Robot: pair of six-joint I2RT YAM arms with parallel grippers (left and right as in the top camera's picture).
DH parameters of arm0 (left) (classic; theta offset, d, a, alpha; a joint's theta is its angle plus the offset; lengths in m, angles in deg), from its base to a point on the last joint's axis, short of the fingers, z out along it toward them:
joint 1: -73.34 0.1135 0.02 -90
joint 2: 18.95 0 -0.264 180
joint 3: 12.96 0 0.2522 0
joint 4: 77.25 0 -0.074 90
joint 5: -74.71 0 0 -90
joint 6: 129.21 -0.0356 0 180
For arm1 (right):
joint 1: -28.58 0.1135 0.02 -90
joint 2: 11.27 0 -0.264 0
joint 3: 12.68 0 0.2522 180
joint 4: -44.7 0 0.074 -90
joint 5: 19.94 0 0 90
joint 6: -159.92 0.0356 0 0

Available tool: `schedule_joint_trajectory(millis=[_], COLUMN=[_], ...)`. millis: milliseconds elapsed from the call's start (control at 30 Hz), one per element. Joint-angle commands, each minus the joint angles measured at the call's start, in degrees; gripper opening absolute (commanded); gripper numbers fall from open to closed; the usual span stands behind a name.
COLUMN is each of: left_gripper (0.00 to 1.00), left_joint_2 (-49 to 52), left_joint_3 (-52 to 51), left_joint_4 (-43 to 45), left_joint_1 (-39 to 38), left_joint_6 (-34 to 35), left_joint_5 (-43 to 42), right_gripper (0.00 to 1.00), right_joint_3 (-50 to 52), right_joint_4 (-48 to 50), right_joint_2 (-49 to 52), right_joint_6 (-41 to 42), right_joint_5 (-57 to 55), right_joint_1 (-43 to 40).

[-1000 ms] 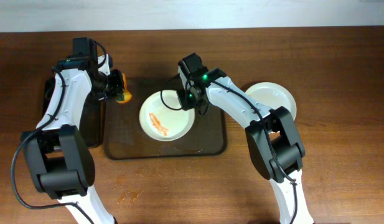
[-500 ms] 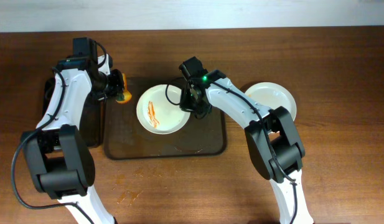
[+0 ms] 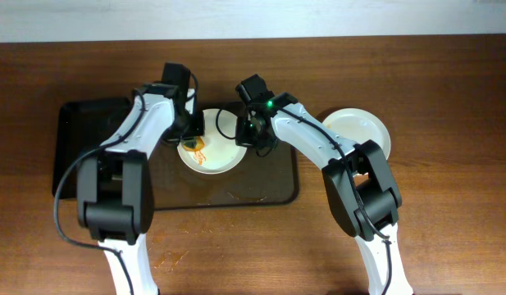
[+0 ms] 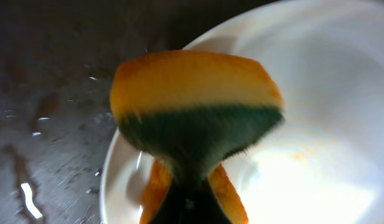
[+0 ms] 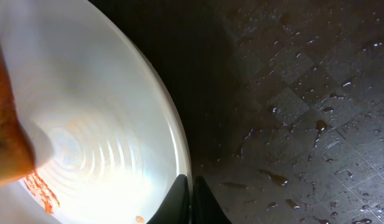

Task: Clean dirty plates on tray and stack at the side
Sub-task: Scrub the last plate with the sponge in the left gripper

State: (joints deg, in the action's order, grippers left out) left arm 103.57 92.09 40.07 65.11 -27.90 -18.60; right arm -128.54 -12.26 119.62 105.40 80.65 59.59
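The sponge is at the plate's rim, and orange residue (image 5: 41,191) lies next to it. My left gripper should wipe the sponge back across the plate (image 3: 221,147) toward my right gripper.
A dirty white plate (image 3: 224,149) with orange smears sits tilted on the dark tray (image 3: 273,190). My right gripper (image 3: 251,136) is shut on the plate's right rim (image 5: 179,155). My left gripper (image 3: 192,141) is shut on a yellow-and-green sponge (image 4: 195,106) and presses it onto the plate's left inner side (image 4: 316,93). Orange residue shows by the sponge in the right wrist view (image 5: 42,186). A clean white plate (image 3: 359,131) lies on the table at the right.
A second black tray (image 3: 84,147) lies at the left on the wooden table. The dark tray surface is wet with droplets (image 5: 291,112).
My left gripper has swung right from the tray's left edge and brought the sponge onto the plate. The plate has shifted slightly left and up, still held by my right gripper.
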Motion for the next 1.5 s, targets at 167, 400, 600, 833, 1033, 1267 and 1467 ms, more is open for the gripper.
schedule_joint_trajectory(millis=[167, 400, 600, 833, 1033, 1267, 1467], left_gripper=[0.01, 0.01, 0.01, 0.0, 0.01, 0.0, 0.0], left_joint_2=[1.7, 1.7, 1.7, 1.7, 1.7, 1.7, 1.7], left_joint_3=[-0.6, -0.6, -0.5, -0.5, -0.5, -0.5, -0.3], left_joint_4=[-15.5, 5.9, 3.7, 5.9, 6.9, -10.9, 2.7], left_joint_1=[-6.8, -3.5, -3.7, -2.0, -1.4, -1.3, 2.8], left_joint_6=[-5.0, 9.1, -0.8, -8.7, 11.5, -4.2, -3.5], left_joint_5=[-11.1, 17.4, 0.9, -16.1, 14.9, -17.7, -19.6], right_gripper=[0.04, 0.04, 0.04, 0.04, 0.04, 0.04, 0.04], right_joint_3=[0.3, 0.3, 0.3, 0.3, 0.3, 0.3, 0.3], right_joint_4=[0.6, 0.5, 0.3, -0.1, -0.1, -0.1, -0.3], right_joint_2=[0.8, 0.8, 0.8, 0.8, 0.8, 0.8, 0.8], right_joint_6=[-0.8, -0.8, -1.2, -1.2, -1.2, -1.2, -1.2], right_joint_5=[0.4, 0.4, 0.4, 0.4, 0.4, 0.4, 0.4], right_joint_1=[0.0, 0.0, 0.0, 0.0, 0.0, 0.0, 0.0])
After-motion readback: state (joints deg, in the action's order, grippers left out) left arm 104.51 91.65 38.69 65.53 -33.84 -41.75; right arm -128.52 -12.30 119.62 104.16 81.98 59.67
